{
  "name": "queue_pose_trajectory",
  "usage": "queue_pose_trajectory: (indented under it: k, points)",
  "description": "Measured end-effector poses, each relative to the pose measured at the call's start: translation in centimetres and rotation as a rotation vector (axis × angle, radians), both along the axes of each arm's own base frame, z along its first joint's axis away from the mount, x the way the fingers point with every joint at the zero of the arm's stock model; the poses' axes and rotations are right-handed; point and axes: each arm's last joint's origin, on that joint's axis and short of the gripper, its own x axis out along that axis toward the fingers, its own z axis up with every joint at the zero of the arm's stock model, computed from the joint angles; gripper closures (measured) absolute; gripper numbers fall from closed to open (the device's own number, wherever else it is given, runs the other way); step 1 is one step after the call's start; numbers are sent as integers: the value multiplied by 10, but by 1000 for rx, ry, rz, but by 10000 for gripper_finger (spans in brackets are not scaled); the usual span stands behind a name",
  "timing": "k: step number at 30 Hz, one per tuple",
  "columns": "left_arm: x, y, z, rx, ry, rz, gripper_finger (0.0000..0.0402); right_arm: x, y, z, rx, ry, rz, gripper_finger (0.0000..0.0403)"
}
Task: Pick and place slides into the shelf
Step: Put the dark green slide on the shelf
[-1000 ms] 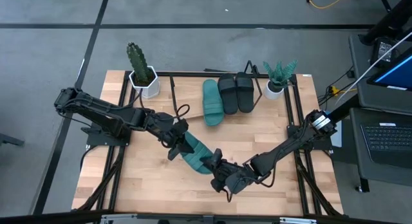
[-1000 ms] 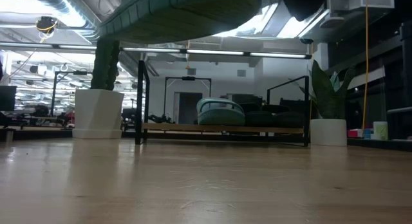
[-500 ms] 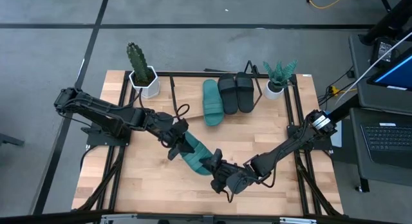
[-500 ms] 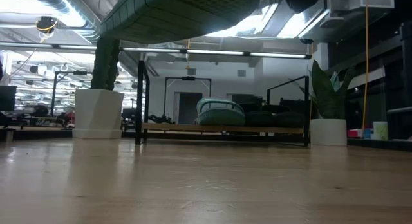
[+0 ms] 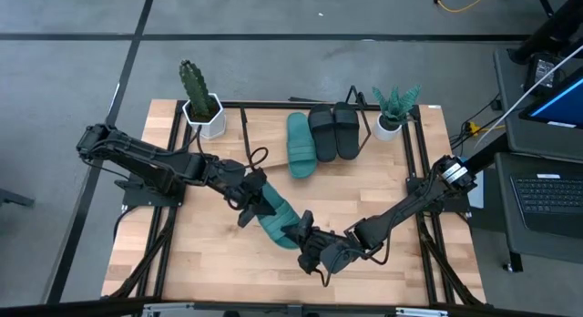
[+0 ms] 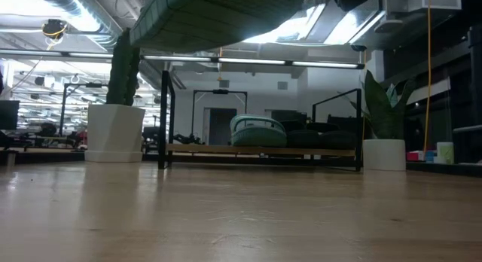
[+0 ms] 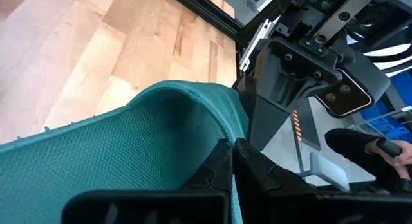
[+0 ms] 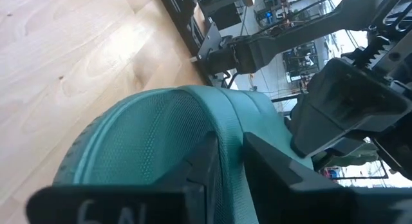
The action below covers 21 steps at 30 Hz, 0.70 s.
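The robot's two grippers are pinching the teal slide's ends, so next the left gripper lets go of the far end (image 5: 271, 197) and moves back before the right gripper takes the slide to the shelf.
A teal slide (image 5: 276, 217) hangs above the middle of the table between my two grippers; its ribbed sole (image 6: 218, 13) fills the top of the low view. My left gripper (image 5: 253, 197) is shut on its strap, at mid-slide, and my right gripper (image 5: 305, 240) is shut on its strap too. The shelf (image 5: 264, 112) stands at the table's far edge. On it lie another teal slide (image 5: 301, 144) and two black slides (image 5: 323, 132) (image 5: 347, 130), side by side. My left gripper pinches the edge of the slide's strap (image 7: 222, 130) between its two fingers, coming from the table's left and slanting down. The slide is clear of the table. My right gripper pinches the edge of the slide's strap (image 8: 222, 130) between its two fingers, coming from the table's right, near side. The slide spans between the two grippers.
A white pot with a cactus (image 5: 202, 103) stands at the shelf's left end and a white pot with a leafy plant (image 5: 392, 112) at its right end. A laptop (image 5: 547, 194) sits off the table's right. A person's hand (image 7: 393, 150) shows beyond the table.
The teal slide, held by both grippers, has stayed at about the same height. Both grippers stay shut on it.
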Motion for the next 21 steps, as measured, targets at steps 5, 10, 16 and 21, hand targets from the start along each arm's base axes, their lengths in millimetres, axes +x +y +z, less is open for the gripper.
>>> queue_pose_trajectory:
  k: [5, 10, 16, 21]
  points:
    - [0, 0, 0, 6, -2, 0, 401, 0, 0, 0, 2, 0, 0, 336]
    - [0, 0, 0, 8, -1, 3, 401, 0, 0, 0, 24, -7, -7, 374]
    - [0, 0, -1, 47, -14, -13, 390, 0, 0, 0, 46, -13, -13, 390]
    - [0, 0, -1, 103, -35, -30, 353, 0, 0, 0, 47, -13, -14, 391]
